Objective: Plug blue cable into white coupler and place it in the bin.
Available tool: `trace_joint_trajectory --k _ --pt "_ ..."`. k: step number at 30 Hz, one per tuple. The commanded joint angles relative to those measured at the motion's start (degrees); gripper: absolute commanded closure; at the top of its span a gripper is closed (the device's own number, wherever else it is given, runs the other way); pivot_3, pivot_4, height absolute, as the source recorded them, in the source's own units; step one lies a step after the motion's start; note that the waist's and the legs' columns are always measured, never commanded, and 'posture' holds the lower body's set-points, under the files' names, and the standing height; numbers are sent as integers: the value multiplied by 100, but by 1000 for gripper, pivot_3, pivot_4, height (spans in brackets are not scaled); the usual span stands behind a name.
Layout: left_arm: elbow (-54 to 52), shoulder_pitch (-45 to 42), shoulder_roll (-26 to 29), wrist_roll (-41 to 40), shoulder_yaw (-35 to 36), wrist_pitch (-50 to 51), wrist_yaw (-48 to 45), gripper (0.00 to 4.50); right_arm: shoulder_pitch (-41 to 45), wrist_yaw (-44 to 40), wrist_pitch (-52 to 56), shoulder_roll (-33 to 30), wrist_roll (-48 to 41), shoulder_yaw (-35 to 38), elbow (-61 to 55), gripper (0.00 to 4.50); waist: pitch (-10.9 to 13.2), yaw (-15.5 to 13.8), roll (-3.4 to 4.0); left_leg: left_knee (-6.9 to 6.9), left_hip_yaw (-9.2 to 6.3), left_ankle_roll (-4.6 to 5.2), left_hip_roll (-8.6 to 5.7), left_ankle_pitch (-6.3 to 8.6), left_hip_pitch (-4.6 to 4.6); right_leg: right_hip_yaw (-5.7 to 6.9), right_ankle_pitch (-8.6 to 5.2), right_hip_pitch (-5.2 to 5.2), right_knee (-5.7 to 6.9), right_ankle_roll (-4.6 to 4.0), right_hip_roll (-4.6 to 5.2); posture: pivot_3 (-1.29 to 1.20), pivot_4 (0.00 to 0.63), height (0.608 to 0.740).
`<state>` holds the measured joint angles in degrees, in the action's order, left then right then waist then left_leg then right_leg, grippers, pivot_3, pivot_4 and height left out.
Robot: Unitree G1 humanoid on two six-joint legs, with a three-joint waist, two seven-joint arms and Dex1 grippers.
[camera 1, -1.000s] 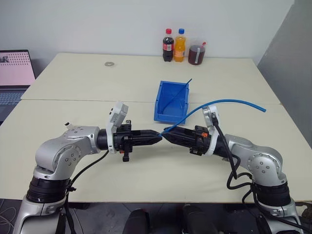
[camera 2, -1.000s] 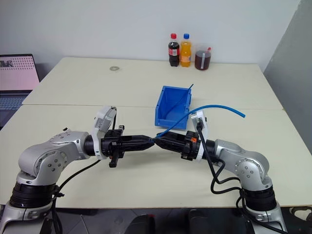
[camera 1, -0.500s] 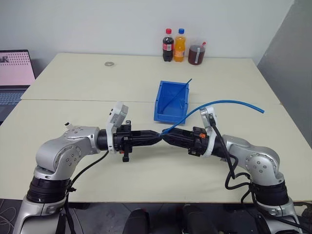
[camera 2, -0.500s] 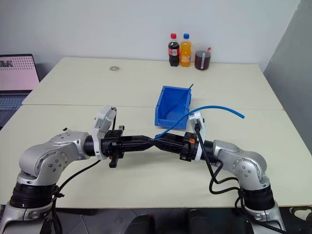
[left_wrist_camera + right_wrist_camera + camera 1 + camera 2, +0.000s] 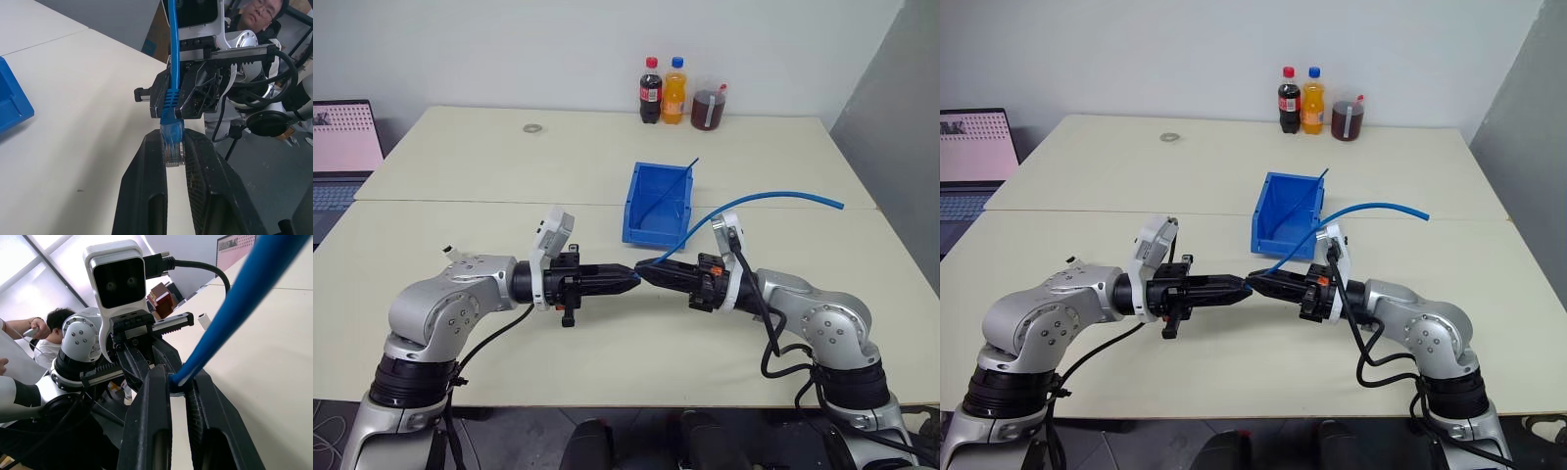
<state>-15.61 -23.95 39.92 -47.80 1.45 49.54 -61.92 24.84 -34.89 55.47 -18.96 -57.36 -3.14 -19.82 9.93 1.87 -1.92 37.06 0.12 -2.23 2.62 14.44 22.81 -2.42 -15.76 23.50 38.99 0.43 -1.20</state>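
Observation:
The white coupler lies apart while my left gripper pinches the clear plug [image 5: 172, 143], so next my left gripper lets go of the plug and gets the coupler.
My two grippers meet tip to tip above the near table, just in front of the bin [image 5: 646, 233], a blue open-top box. The left gripper [image 5: 632, 278] is shut on the clear plug at the end of the blue cable. The right gripper [image 5: 642, 265] is shut on the blue cable [image 5: 773, 203] just behind its plug [image 5: 171, 131]. The rest of the cable arcs up and off to the right over the table.
Two bottles [image 5: 649, 90] and a jar [image 5: 708, 108] stand at the table's far edge, with a small ring [image 5: 530, 128] to their left. A laptop [image 5: 342, 137] sits far left. A small white block [image 5: 203, 319] lies on the table by my left arm. A person [image 5: 49, 333] sits behind.
The right gripper's fingers have closed in on the cable. The cable's free end has lifted a little. Both arms stay about where they were.

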Motion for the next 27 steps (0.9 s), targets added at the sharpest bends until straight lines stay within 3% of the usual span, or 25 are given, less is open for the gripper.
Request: trace_joint_trajectory --k 1,6,8,16,21,26,27 --pt "-168 -130 -26 56 -13 -131 56 4272 101 -108 -89 32 -36 13 -120 4384 0 0 0 0 -1 0 0 0 0 0 0 0 0 0 0 0 150 740" --pt "-137 -96 -41 235 -77 -290 66 4272 112 -101 -128 61 -11 36 -108 4385 0 0 0 0 0 0 0 0 1 0 0 0 0 0 0 0 150 740" --pt "-111 -83 -6 330 -134 -330 61 3569 109 -102 -147 60 15 38 -111 4386 0 0 0 0 0 0 0 0 0 -1 0 0 0 0 0 0 150 740" --pt "-229 243 229 584 -147 -523 -51 2003 75 -137 -332 7 204 77 -87 4388 0 2 0 -1 0 0 0 0 1 -1 0 2 0 0 0 0 150 740" --pt "-398 966 619 670 427 -572 133 1013 39 -213 -517 -112 430 94 -22 4389 3 16 2 -5 1 0 4 0 -1 -8 0 5 0 -1 0 0 150 740" --pt "-669 2059 70 1529 1084 -998 1906 0 -58 -444 -859 -358 921 -22 71 4390 4 2 4 -8 -1 0 11 0 0 -7 -2 11 0 -3 26 0 150 740" --pt "-707 2197 -166 1867 1150 -1069 2510 0 -85 -482 -912 -391 992 -45 89 4390 5 -4 2 -7 -1 1 14 0 0 -8 -2 11 0 -3 30 0 150 740"
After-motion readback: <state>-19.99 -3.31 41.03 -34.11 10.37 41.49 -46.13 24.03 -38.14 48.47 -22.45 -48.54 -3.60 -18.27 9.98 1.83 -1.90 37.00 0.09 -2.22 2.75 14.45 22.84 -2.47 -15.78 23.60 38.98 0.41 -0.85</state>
